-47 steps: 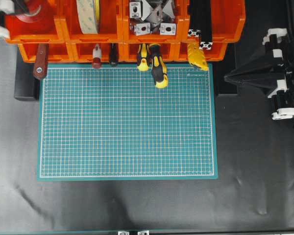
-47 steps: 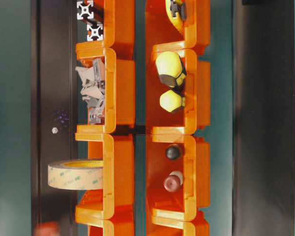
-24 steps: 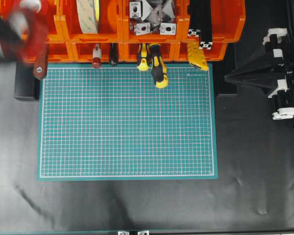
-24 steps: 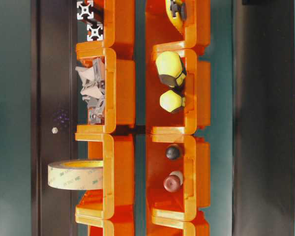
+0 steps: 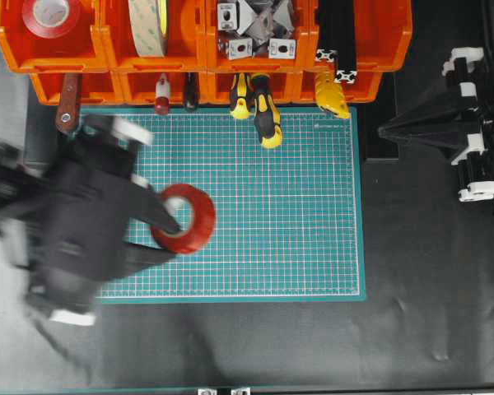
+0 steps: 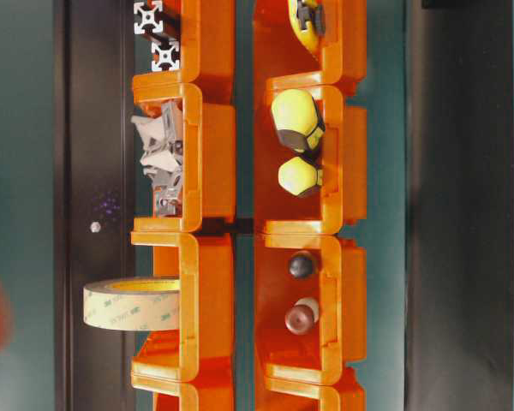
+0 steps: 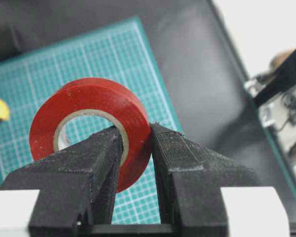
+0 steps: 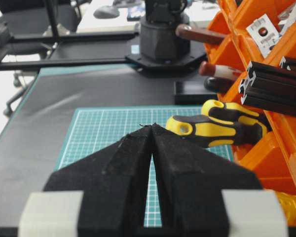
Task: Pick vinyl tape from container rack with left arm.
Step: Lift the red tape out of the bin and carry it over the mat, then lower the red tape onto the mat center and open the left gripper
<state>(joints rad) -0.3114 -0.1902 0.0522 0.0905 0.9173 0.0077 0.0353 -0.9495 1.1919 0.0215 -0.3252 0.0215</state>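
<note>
My left gripper should keep lowering the red vinyl tape (image 5: pixel 202 218) until it hangs some way above the mat (image 5: pixel 204 265), then let go, because the green mat lies open below.
My left gripper (image 5: pixel 171 234) hangs over the left half of the green mat, blurred, and is shut on the red vinyl tape (image 5: pixel 199 216). In the left wrist view one finger (image 7: pixel 101 148) passes through the white core and the other presses the outer face of the vinyl tape (image 7: pixel 84 98). The orange container rack (image 5: pixel 104 37) runs along the top edge, well apart from the held roll. Another red roll (image 5: pixel 51 15) lies in its top-left bin. My right gripper (image 5: pixel 383 130) rests at the right of the mat, shut and holding nothing (image 8: pixel 152 126).
The green grid mat (image 5: pixel 272 230) covers the middle of the black table. A cream tape roll (image 5: pixel 148 25), metal brackets (image 5: pixel 255 25) and black extrusions (image 5: pixel 337 41) fill the upper bins. Yellow-black screwdriver handles (image 5: pixel 265 115) stick out over the mat's top edge.
My left arm has pulled out of the top-left bin and swung down over the mat with the red tape in its jaws. The right arm has stayed still.
</note>
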